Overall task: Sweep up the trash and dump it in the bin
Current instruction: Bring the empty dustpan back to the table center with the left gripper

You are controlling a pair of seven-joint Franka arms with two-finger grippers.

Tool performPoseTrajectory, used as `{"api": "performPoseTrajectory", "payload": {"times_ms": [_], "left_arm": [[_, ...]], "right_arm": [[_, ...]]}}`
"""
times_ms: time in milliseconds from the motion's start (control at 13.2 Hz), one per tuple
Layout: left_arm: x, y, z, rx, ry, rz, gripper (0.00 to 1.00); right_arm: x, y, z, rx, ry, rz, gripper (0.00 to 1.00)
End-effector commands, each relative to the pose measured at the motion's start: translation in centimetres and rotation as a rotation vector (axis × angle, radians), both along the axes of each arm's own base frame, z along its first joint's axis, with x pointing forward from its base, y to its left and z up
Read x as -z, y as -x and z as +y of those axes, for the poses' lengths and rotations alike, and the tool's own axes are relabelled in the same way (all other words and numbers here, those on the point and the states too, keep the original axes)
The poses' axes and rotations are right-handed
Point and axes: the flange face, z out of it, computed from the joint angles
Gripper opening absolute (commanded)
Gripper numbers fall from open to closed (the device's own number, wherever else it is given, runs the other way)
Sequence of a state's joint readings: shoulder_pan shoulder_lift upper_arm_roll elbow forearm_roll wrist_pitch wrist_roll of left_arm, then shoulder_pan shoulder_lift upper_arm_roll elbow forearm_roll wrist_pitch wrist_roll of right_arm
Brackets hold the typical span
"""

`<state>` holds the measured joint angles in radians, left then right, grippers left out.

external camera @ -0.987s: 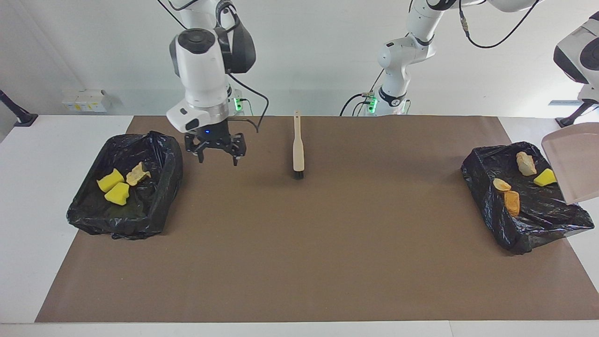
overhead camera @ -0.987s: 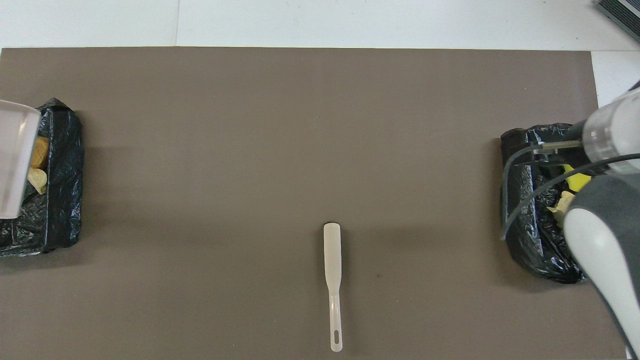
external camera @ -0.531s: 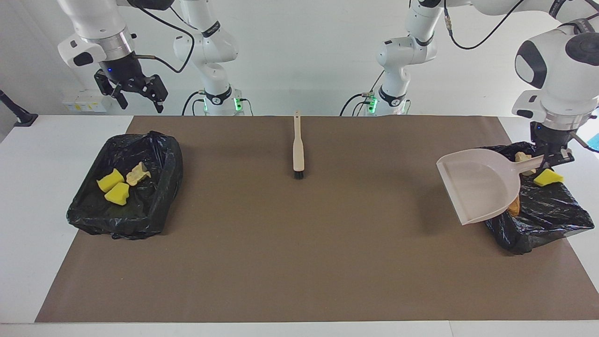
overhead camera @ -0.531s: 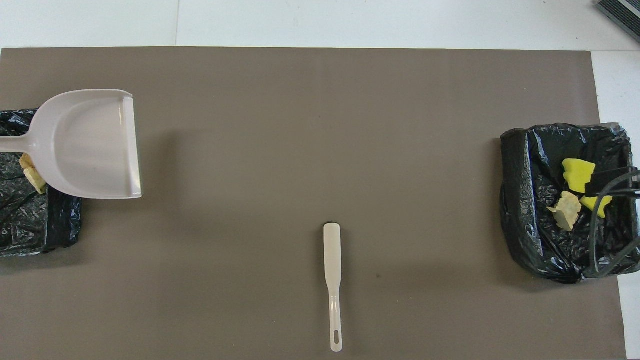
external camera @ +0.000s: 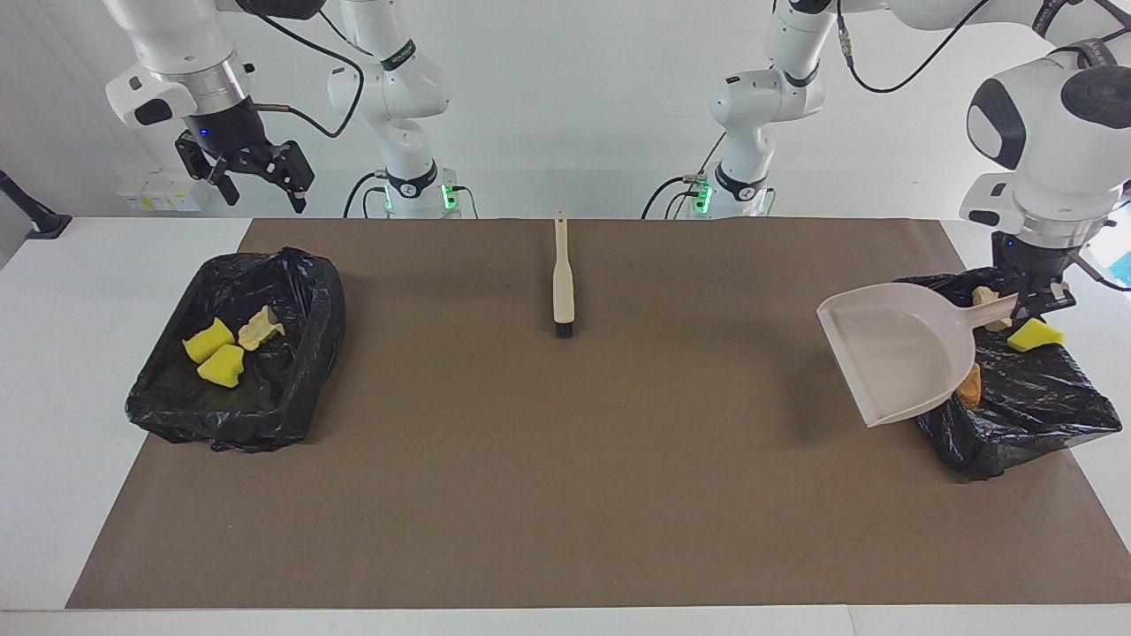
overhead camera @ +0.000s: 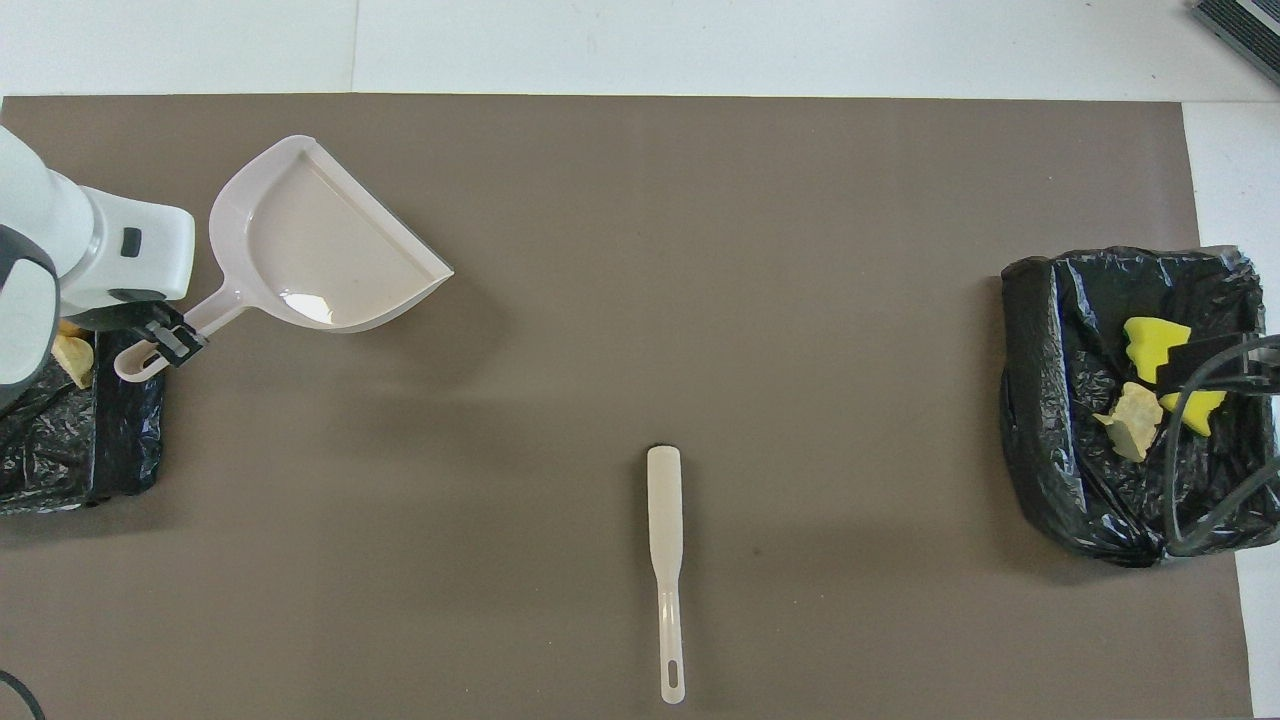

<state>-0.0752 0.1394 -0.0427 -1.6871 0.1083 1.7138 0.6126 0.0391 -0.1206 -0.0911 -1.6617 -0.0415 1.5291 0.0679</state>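
Note:
The beige dustpan is empty and the brown mat beyond the bristles is clear, so my left gripper should go on there before it lets go of the dustpan so it lies flat.
My left gripper is shut on the handle of the beige dustpan, which hangs empty and tilted over the mat-side edge of the black-lined bin at the left arm's end. That bin holds trash: a yellow chunk, a tan one and an orange one. In the overhead view the dustpan lies mostly over the mat. My right gripper is open and raised high above the table's robot-side edge, beside the other bin, which holds two yellow chunks and a tan one.
A beige brush with dark bristles lies on the brown mat midway between the bins, its handle toward the robots. White table shows around the mat. A black cable from the right arm hangs over the right-end bin.
The right arm rose from beside its bin to high above the table edge. The left arm swung the dustpan from outside its bin across it toward the mat and turned it.

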Motion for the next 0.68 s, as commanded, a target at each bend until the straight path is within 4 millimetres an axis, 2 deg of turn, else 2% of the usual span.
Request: {"api": "performPoseTrajectory", "payload": {"times_ms": [0, 228, 380, 455, 607], "left_arm": [[1.5, 1.3, -5.7, -0.228, 0.033, 0.002, 0.00], [3.9, 2.3, -15.3, -0.402, 0.067, -0.027, 0.00], [5.1, 3.4, -21.4, -0.475, 0.113, -0.058, 0.00], [6.1, 4.3, -24.9, -0.517, 0.128, -0.073, 0.00], [8.5, 5.7, -30.4, -0.556, 0.159, -0.098, 0.00]], "right_arm": [[0.2, 0.3, 0.1, -0.024, -0.022, 0.010, 1.00], [-0.2, 0.3, -0.2, -0.015, -0.017, 0.001, 1.00], [0.3, 0.8, -0.3, -0.019, -0.007, 0.011, 1.00], [0.3, 0.9, -0.5, -0.018, -0.007, 0.005, 1.00], [0.5, 0.9, -0.2, -0.021, -0.013, 0.010, 1.00]]}}
